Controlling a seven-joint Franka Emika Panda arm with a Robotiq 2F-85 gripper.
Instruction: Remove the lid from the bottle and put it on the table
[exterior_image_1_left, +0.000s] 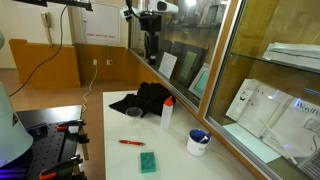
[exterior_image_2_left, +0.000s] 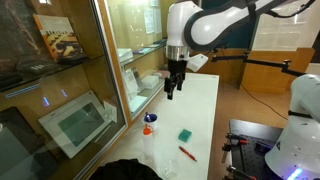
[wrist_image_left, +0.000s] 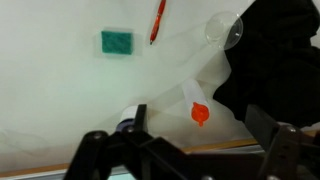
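The red lid (wrist_image_left: 200, 113) is in line with the gap between my open fingers. My gripper should keep going down toward the bottle top (exterior_image_1_left: 169, 102) until the fingers are on both sides of the lid.
The slim white translucent bottle (exterior_image_1_left: 167, 114) stands upright on the white table (exterior_image_1_left: 120, 160) beside a black cloth, with the red lid (exterior_image_1_left: 168, 100) on its neck. Both also show in an exterior view, the bottle (exterior_image_2_left: 150, 142) and the lid (exterior_image_2_left: 147, 130). In the wrist view the bottle (wrist_image_left: 191, 95) and lid (wrist_image_left: 199, 114) lie far below, between the finger tips. My gripper (exterior_image_1_left: 152, 48) (exterior_image_2_left: 171, 90) (wrist_image_left: 203, 128) is open and empty. It hangs high above the table, away from the bottle.
A white cup with a blue rim (exterior_image_1_left: 198, 142) (wrist_image_left: 127, 123) stands near the bottle. A green pad (exterior_image_1_left: 148, 162) (wrist_image_left: 117, 41), a red pen (exterior_image_1_left: 131, 143) (wrist_image_left: 157, 22), a clear round piece (wrist_image_left: 222, 28) and a black cloth (exterior_image_1_left: 140, 100) (wrist_image_left: 275, 60) lie on the table. A glass wall (exterior_image_1_left: 215, 60) runs along one side.
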